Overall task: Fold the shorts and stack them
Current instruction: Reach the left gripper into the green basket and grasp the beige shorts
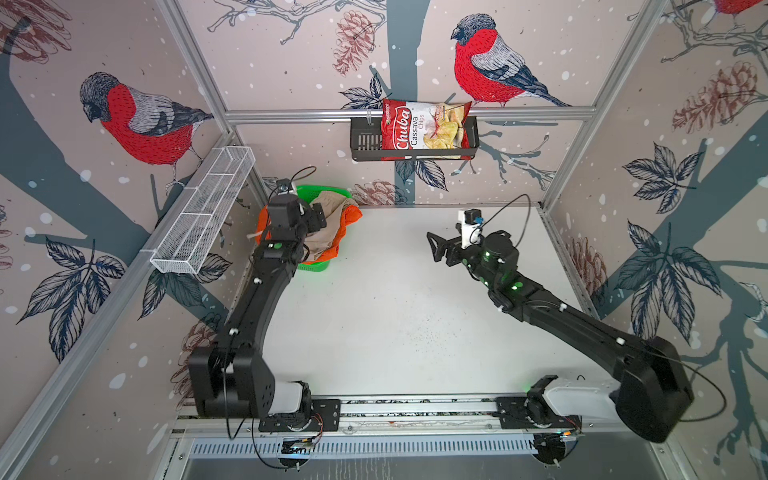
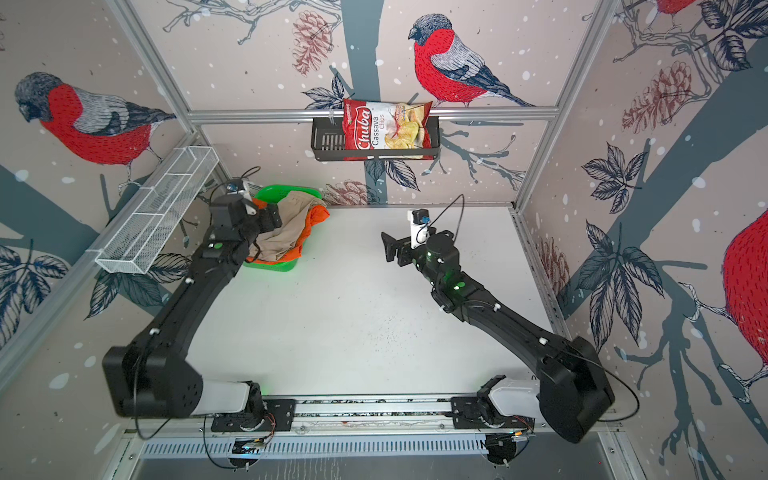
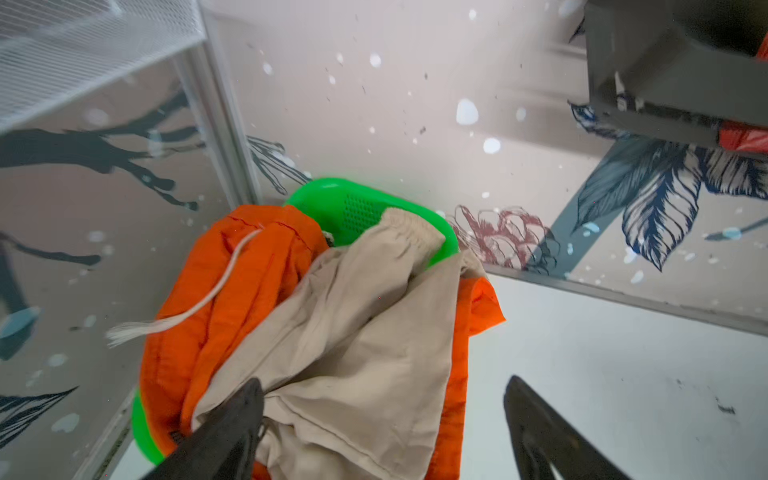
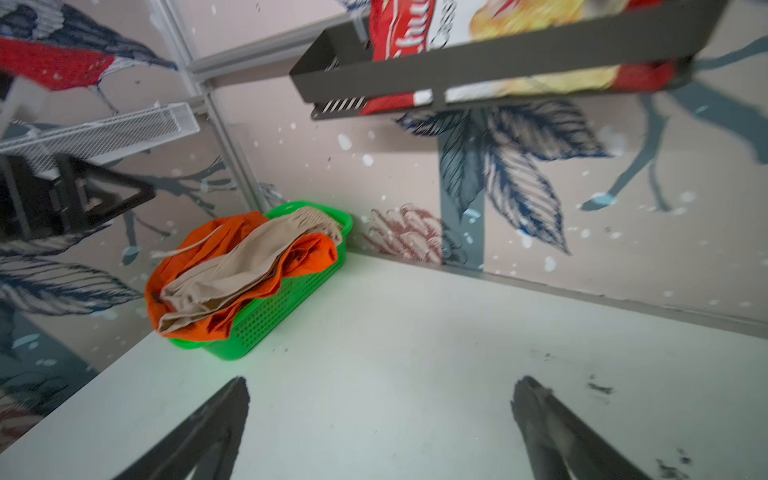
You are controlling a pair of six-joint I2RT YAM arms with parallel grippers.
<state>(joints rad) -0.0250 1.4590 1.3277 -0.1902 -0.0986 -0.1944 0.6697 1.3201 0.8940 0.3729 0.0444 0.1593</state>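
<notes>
I should keep reaching down with my open left gripper until its fingers close on the beige fold [image 3: 360,280] below the waistband, because the beige shorts [image 3: 392,344] lie uncovered on top of the orange shorts.
Both shorts lie crumpled in a green mesh basket [image 1: 328,190] [image 4: 286,307] at the table's back left corner. The beige shorts [image 3: 365,332] [image 1: 330,237] [image 2: 286,235] lie on top. Under them the orange shorts [image 3: 232,291] [image 1: 352,218] [image 2: 321,216] spill over the rim, with a white drawstring [image 3: 195,307] hanging out. My left gripper [image 3: 382,390] [image 1: 313,226] hangs open over the basket's near end. One of its fingertips [image 3: 249,399] is above the beige cloth and the other is over the table. My right gripper [image 4: 380,386] [image 1: 434,248] [image 2: 388,247] is open and empty above the white table, right of the middle.
A white wire shelf [image 1: 208,212] runs along the left wall just beside the basket. On the back wall hangs a black rack [image 1: 365,145] with a red chips bag [image 1: 424,129]. The white table [image 1: 395,311] stretches between the two arms.
</notes>
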